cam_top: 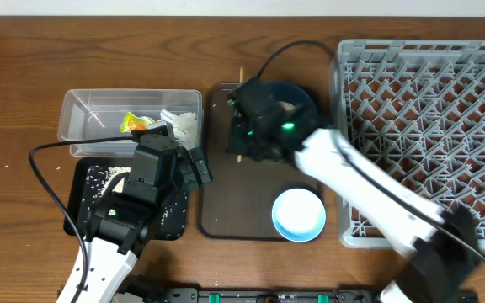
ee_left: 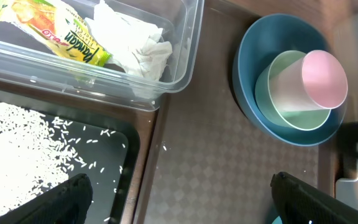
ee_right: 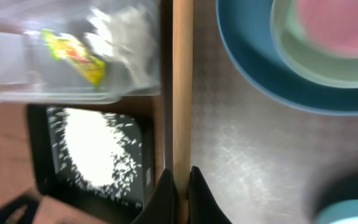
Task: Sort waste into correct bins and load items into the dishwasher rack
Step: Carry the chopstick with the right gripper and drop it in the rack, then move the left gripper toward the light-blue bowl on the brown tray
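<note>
The wooden chopstick (cam_top: pixel 241 76) I hold is parallel to the dishwasher rack's edge (cam_top: pixel 349 109) beside the brown tray, so my right gripper should go on carrying it until it gets just inside the rack.
My right gripper (ee_right: pixel 182 186) is shut on the wooden chopsticks (ee_right: pixel 182 93), which run along the left edge of the brown serving tray (cam_top: pixel 234 202). The dark blue plate (ee_left: pixel 253 106) holds the mint-green bowl (ee_left: pixel 303 115) with the pink cup (ee_left: pixel 319 78) in it. The small pale blue bowl (cam_top: pixel 299 214) sits at the tray's front. The clear tub (ee_left: pixel 185 56) holds the yellow-green wrapper (ee_left: pixel 55 31) and the white napkin (ee_left: pixel 135 43). Rice (ee_left: pixel 11 143) lies in the black tray (ee_left: pixel 114 155). My left gripper (ee_left: pixel 182 199) is open and empty above the edge between the black and brown trays.
The grey dishwasher rack (cam_top: pixel 428 101) fills the right side, with nothing seen in it. The right arm reaches across the brown tray and hides most of the plate in the overhead view. Cables run over the wooden table.
</note>
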